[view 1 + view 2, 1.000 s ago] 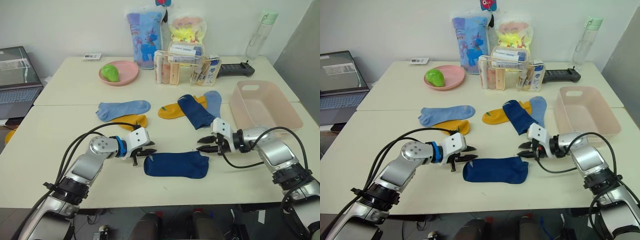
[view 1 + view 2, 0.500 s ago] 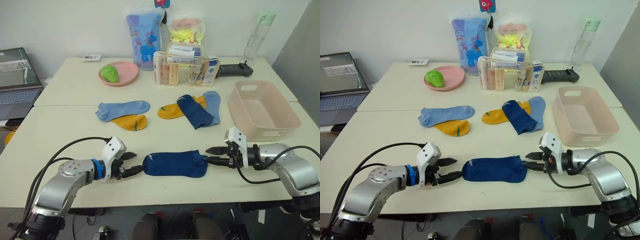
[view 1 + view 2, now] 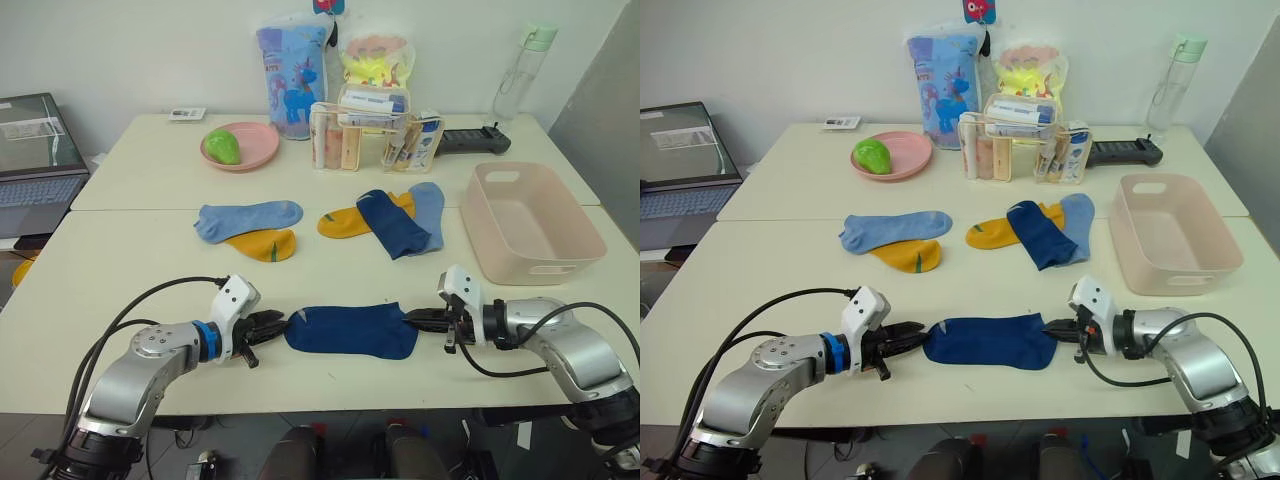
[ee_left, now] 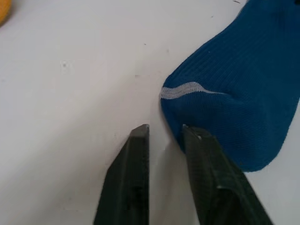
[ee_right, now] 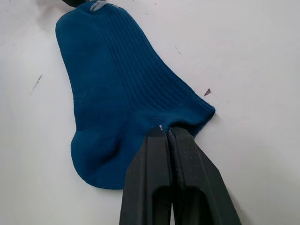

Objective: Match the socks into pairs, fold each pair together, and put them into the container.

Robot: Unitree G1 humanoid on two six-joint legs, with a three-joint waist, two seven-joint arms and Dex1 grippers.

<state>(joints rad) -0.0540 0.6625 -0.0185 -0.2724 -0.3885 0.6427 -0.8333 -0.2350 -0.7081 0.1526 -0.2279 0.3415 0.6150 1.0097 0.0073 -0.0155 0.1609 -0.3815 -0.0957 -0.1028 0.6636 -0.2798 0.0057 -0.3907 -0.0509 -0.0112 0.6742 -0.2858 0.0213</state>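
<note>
The second navy sock (image 3: 393,224) is lying over the top of the mustard and light blue socks (image 3: 407,201), so I expect it to come off by itself when I carry it back toward my base.
A navy sock (image 3: 350,330) lies flat near the table's front edge. My left gripper (image 3: 276,325) sits at its toe end, open by a narrow gap, with the toe (image 4: 220,108) against one finger. My right gripper (image 3: 418,318) is shut on the sock's cuff edge (image 5: 187,115). Farther back lie a light blue sock (image 3: 247,217) over a mustard sock (image 3: 262,244), and a second navy sock (image 3: 392,222) across a mustard sock (image 3: 340,221) and a light blue sock (image 3: 428,208). The pale pink container (image 3: 525,225) stands at the right with nothing in it.
At the back stand a pink plate (image 3: 250,155) holding a green object, a clear organizer box (image 3: 370,138), two printed packs, a bottle (image 3: 518,70) and a black device (image 3: 475,140). A laptop (image 3: 35,150) sits far left.
Both grippers moved apart and toward the front, to the navy sock's two ends. The left fingers narrowed at the toe. The right fingers shut on the cuff.
</note>
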